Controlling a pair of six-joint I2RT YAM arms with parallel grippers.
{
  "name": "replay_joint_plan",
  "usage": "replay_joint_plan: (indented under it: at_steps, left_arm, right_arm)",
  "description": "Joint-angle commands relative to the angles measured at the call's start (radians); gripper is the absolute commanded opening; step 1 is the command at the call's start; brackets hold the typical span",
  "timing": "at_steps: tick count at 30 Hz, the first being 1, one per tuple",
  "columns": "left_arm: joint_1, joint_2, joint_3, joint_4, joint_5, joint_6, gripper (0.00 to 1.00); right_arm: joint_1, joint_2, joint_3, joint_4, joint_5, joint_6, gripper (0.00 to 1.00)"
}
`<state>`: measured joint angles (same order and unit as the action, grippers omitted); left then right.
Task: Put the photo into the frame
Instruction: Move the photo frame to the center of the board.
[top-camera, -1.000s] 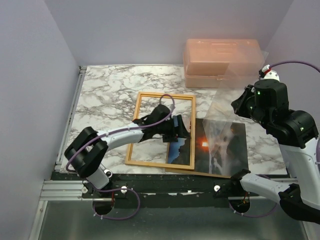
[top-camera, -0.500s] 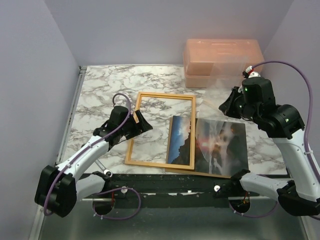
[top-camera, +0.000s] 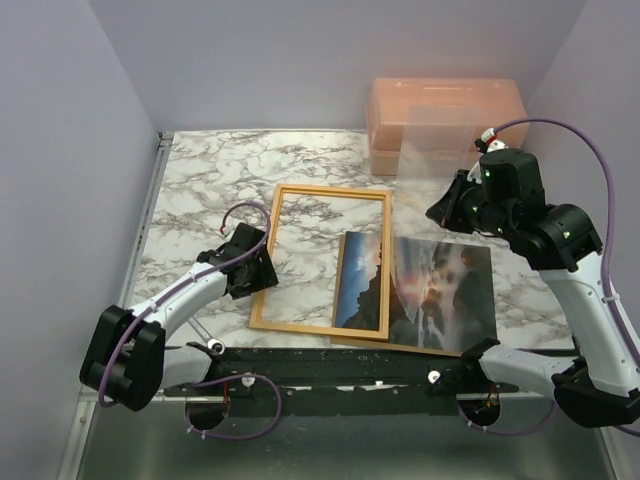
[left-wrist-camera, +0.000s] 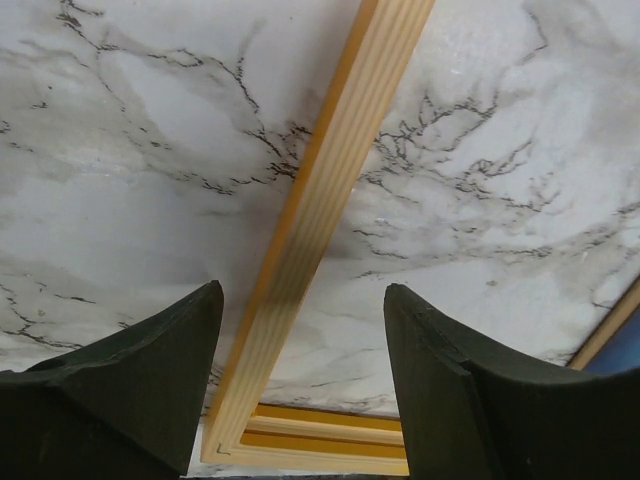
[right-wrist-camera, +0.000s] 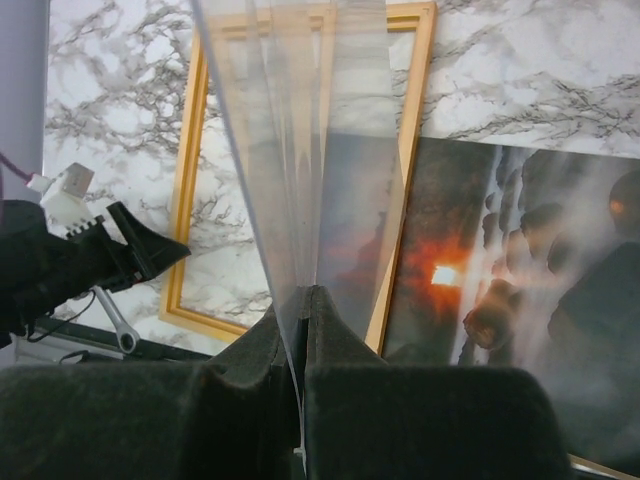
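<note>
The frame lies crooked (top-camera: 318, 330) to the black table rail. My left gripper needs to straighten the frame (top-camera: 259, 308) first, and then my right gripper will bring the clear sheet over it.
The orange wooden frame (top-camera: 322, 192) lies flat mid-table. The photo (top-camera: 445, 290), sun and dark rocks face up, lies to its right; its left strip shows inside the frame, with the frame's right rail crossing over it. My left gripper (top-camera: 264, 270) is open at the frame's left rail near the front corner. In the left wrist view the rail (left-wrist-camera: 340, 180) runs between the spread fingers (left-wrist-camera: 303, 330), apart from both. My right gripper (right-wrist-camera: 303, 295) is shut on the clear sheet (right-wrist-camera: 300, 150), which it holds up above the photo (right-wrist-camera: 500, 280) and the frame (right-wrist-camera: 188, 200).
A pink translucent box (top-camera: 445, 115) stands at the back right. A brown board edge (top-camera: 400, 347) shows under the photo's front side. The black table rail (top-camera: 330, 365) runs along the near edge. Purple walls close the left, back and right.
My left arm has pulled back from the photo to the frame's left rail, and its jaws have narrowed a little. The right gripper has carried the clear sheet slightly left.
</note>
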<state>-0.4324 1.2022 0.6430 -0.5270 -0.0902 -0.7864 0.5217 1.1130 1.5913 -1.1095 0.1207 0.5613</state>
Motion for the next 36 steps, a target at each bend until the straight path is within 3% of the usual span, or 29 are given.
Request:
replay_joint_plan:
  at_steps: [1, 4, 13, 21, 27, 36]
  left_arm:
    - [-0.014, 0.074, -0.015, -0.008, 0.001, 0.019, 0.65]
    - [-0.044, 0.107, 0.001, -0.02, -0.006, 0.019, 0.58]
    - [-0.168, 0.122, 0.017, -0.042, -0.019, -0.035, 0.18]
    - [-0.286, 0.148, 0.02, -0.069, -0.05, -0.098, 0.04]
    - [-0.333, 0.143, 0.002, -0.053, -0.057, -0.097, 0.02]
    - [-0.402, 0.073, -0.031, -0.037, -0.052, -0.116, 0.0]
  right_arm:
    - [-0.003, 0.005, 0.027, 0.02, -0.101, 0.01, 0.0]
    - [-0.004, 0.002, 0.041, 0.038, -0.167, 0.009, 0.0]
    - [-0.003, -0.006, 0.071, 0.061, -0.24, 0.019, 0.0]
    - [-0.003, -0.01, 0.106, 0.07, -0.271, 0.026, 0.0]
    - [-0.003, -0.02, 0.145, 0.099, -0.305, 0.026, 0.0]
    - [-0.003, -0.028, 0.041, 0.118, -0.285, 0.02, 0.0]
